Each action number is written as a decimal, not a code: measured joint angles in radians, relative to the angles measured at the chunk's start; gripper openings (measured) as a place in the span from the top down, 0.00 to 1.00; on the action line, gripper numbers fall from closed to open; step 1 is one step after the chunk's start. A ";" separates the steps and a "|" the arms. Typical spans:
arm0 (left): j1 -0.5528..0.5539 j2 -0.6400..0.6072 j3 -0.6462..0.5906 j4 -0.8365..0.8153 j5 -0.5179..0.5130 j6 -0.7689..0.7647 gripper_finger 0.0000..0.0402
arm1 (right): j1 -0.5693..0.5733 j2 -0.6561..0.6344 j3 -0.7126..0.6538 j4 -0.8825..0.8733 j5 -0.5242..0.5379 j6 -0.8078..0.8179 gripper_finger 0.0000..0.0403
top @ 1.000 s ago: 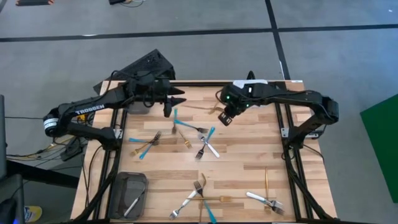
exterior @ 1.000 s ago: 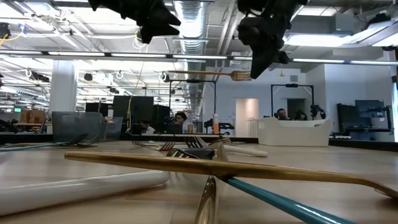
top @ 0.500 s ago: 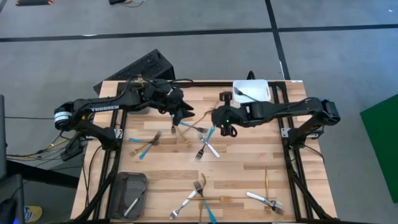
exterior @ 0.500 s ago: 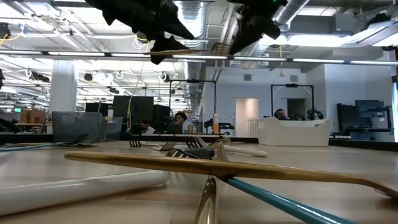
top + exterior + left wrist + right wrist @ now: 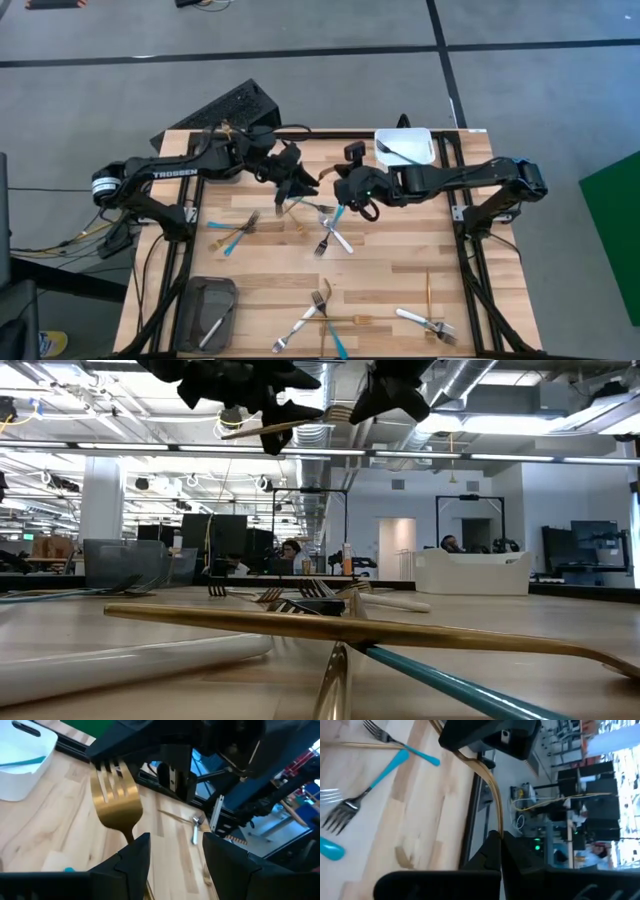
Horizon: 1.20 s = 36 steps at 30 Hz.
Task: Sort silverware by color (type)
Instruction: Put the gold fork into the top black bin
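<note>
I should grab the fork's handle (image 5: 262, 430) with my left gripper and bring the fork to the far dark tray, because my right gripper is holding the gold fork's head (image 5: 338, 413) across from that tray.
A gold fork (image 5: 117, 805) hangs in the air between my two grippers, above the far middle of the table. My right gripper (image 5: 336, 189) is shut on its head end. The fork's handle (image 5: 262, 429) slants down toward the table's left and passes between the fingers of my open left gripper (image 5: 172, 840). There the handle lies close to one finger (image 5: 135, 857); whether they touch, I cannot tell. More silverware lies on the table: blue-handled forks (image 5: 236, 235), gold ones (image 5: 428, 288) and silver ones (image 5: 424, 322). My right gripper pinches the gold fork between its two fingers at the head end (image 5: 494, 822), coming from the table's right and slanting a little downward. The fingers hide the exact spot. The fork is lifted clear of the table, its handle pointing left.
A white bin (image 5: 405, 147) stands at the far right. A dark tray (image 5: 212, 300) with one silver piece sits at the near left. Another dark tray (image 5: 232, 105) sits on the table at the far left. Crossed forks lie under the grippers (image 5: 330, 228) and at the near middle (image 5: 318, 312).
My right gripper has carried the gold fork toward the table's left and upward, rolling its wrist. My left gripper has moved right toward it and dipped, so the fork's handle now lies just by its open fingers.
</note>
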 joint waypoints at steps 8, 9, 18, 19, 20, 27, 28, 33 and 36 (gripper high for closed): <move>0.036 -0.001 0.000 0.004 -0.019 0.053 0.72 | -0.011 0.000 0.000 0.065 0.009 -0.079 0.97; 0.040 -0.001 0.000 0.004 -0.014 0.062 0.76 | -0.013 0.000 0.000 0.072 0.006 -0.085 0.97; 0.091 -0.009 0.000 0.029 -0.031 -0.001 0.99 | -0.039 0.000 -0.001 0.118 0.036 -0.140 0.97; 0.094 -0.015 0.000 0.045 -0.026 -0.008 0.97 | -0.044 0.000 -0.001 0.121 0.044 -0.137 0.97; 0.095 -0.022 0.000 0.058 -0.023 -0.010 0.96 | -0.048 -0.001 0.000 0.122 0.047 -0.137 0.97; 0.095 -0.053 0.000 0.038 -0.068 0.029 0.72 | -0.050 -0.012 0.000 0.140 0.047 -0.142 0.97; 0.095 -0.054 0.000 0.036 -0.076 0.027 0.68 | -0.050 -0.012 0.000 0.145 0.047 -0.140 0.97; 0.095 -0.053 0.000 -0.029 -0.138 0.026 0.54 | -0.043 -0.011 0.000 0.154 0.047 -0.169 0.97; 0.095 -0.052 0.000 -0.071 -0.136 0.025 0.52 | -0.035 -0.011 0.000 0.155 0.047 -0.182 0.97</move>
